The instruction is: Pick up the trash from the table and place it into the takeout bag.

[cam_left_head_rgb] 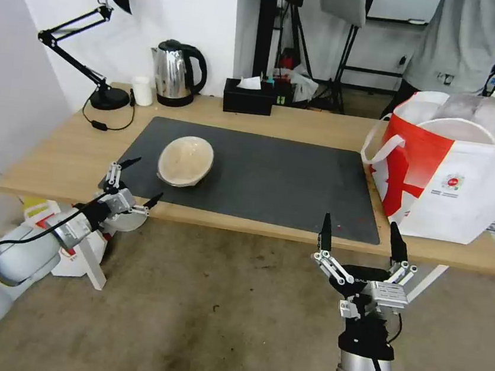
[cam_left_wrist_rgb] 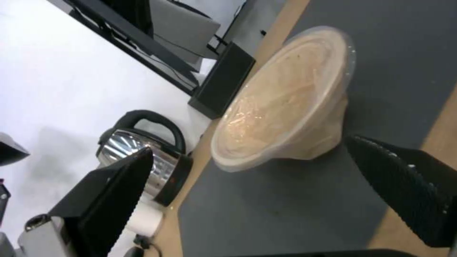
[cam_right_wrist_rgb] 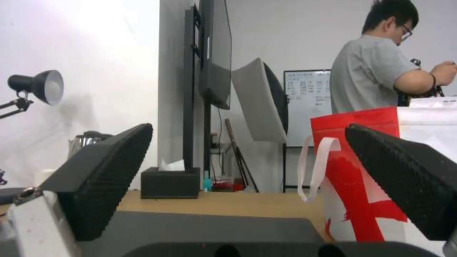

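A clear edge sits tight against the rim of the beige oval bowl point(cam_left_head_rgb: 186, 161), so I expect the clear plastic to come up with the bowl when I lift the bowl.
A beige oval bowl point(cam_left_head_rgb: 185, 160) point(cam_left_wrist_rgb: 288, 103) lies tilted on the dark grey mat point(cam_left_head_rgb: 272, 179) of the light-wood table point(cam_left_head_rgb: 60, 158). My left gripper point(cam_left_head_rgb: 138, 184) point(cam_left_wrist_rgb: 247, 167) is open at the table's front left edge, a short way from the bowl and not touching it. The white and red takeout bag point(cam_left_head_rgb: 451, 173) point(cam_right_wrist_rgb: 362, 185) stands at the table's right end, with a white round bowl rim point(cam_left_head_rgb: 458, 127) showing inside. In front of the table's edge my right gripper point(cam_left_head_rgb: 361, 237) point(cam_right_wrist_rgb: 247, 157) is open and empty, left of the bag.
At the back of the table stand a black desk lamp point(cam_left_head_rgb: 100, 38), a small white cup point(cam_left_head_rgb: 142, 91), a steel kettle point(cam_left_head_rgb: 177, 73) point(cam_left_wrist_rgb: 145, 157) and a black tissue box point(cam_left_head_rgb: 248, 96) point(cam_right_wrist_rgb: 170, 182). A person stands behind the bag.
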`<state>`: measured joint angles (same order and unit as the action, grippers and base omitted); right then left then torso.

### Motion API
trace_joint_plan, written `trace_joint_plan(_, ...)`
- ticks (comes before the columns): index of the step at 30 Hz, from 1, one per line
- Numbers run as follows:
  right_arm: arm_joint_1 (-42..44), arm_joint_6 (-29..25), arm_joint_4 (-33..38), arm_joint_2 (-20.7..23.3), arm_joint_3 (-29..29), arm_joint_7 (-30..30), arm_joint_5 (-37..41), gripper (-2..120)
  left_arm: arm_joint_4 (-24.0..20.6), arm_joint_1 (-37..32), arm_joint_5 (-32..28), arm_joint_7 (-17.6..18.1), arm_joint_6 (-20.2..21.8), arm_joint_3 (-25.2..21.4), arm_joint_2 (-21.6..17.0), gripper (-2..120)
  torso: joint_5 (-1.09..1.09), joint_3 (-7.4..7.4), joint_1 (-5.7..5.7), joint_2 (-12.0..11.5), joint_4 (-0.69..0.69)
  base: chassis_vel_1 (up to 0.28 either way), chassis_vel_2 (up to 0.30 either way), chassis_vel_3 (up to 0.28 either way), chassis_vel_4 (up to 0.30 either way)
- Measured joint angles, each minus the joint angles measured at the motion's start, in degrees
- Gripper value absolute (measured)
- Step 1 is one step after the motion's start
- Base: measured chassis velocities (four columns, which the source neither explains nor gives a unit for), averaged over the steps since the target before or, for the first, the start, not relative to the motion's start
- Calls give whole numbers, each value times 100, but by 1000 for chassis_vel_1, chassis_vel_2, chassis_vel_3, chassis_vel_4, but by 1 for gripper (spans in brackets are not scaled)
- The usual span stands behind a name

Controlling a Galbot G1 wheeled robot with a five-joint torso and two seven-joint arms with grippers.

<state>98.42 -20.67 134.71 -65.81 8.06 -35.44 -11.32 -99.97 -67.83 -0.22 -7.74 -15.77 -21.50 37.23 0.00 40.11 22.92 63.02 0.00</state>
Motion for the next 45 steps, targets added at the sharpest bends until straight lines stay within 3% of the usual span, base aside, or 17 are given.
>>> trace_joint_plan(34, 0, 0, 0, 0, 0, 0, 0, 100, 542, 1103, 17, -89, 24, 1171, -64, 100, 0, -1, 0, 0, 0, 0, 0, 0, 0)
trace_joint_plan(45, 0, 0, 0, 0, 0, 0, 0, 100, 702, 1239, 18, -179, 25, 1351, -20, 62, 0, 0, 0, 0, 0, 0, 0, 0, 0)
